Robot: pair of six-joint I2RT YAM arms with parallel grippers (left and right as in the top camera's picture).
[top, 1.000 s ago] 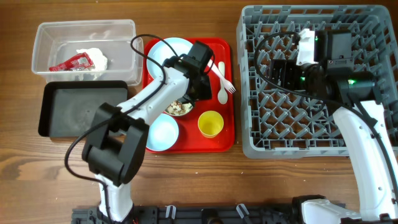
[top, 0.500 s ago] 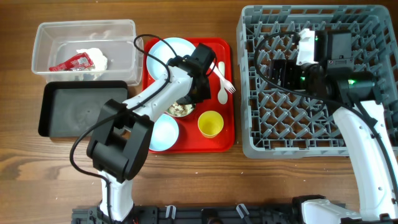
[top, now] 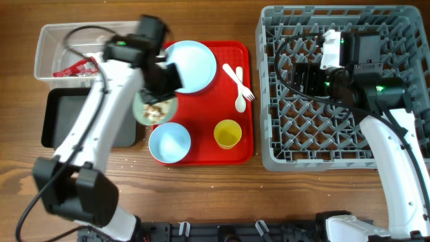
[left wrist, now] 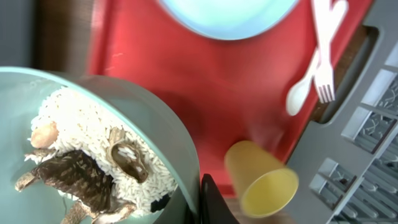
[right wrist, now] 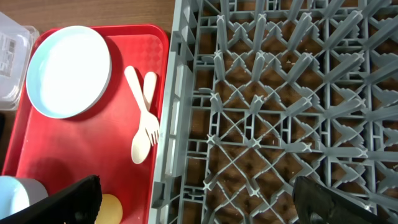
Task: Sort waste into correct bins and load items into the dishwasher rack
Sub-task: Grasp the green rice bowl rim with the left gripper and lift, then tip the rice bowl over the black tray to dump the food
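My left gripper should pour the rice scraps (top: 156,110) that are in the pale green bowl into the black tray (top: 115,126) before the bowl goes to the grey rack.
My left gripper (top: 163,79) is shut on the rim of the pale green bowl (top: 144,102), which holds rice scraps with brownish bits (top: 156,112). The bowl hangs over the gap between the black tray (top: 67,119) and the red serving tray. The left wrist view shows the finger (left wrist: 204,202) on the bowl's rim (left wrist: 163,134) and the scraps (left wrist: 81,146). The light blue plate (top: 193,66), light blue bowl (top: 169,142), yellow cup (top: 228,133), and fork and spoon (top: 239,86) lie on the red tray. The red packet (top: 76,66) lies in the clear tub (top: 50,37). My right gripper (right wrist: 202,202) is open above the grey rack (top: 336,134).
The red serving tray (top: 228,50) sits between the bins and the rack. My left arm crosses over the clear tub and hides the white paper. The right wrist view shows the plate (right wrist: 68,71), the fork and spoon (right wrist: 144,118) and the cup (right wrist: 109,209).
My left gripper has lifted the pale green bowl off the middle of the red tray and carried it left to the tray's edge. The plate now shows all but its left side. The right arm has not moved.
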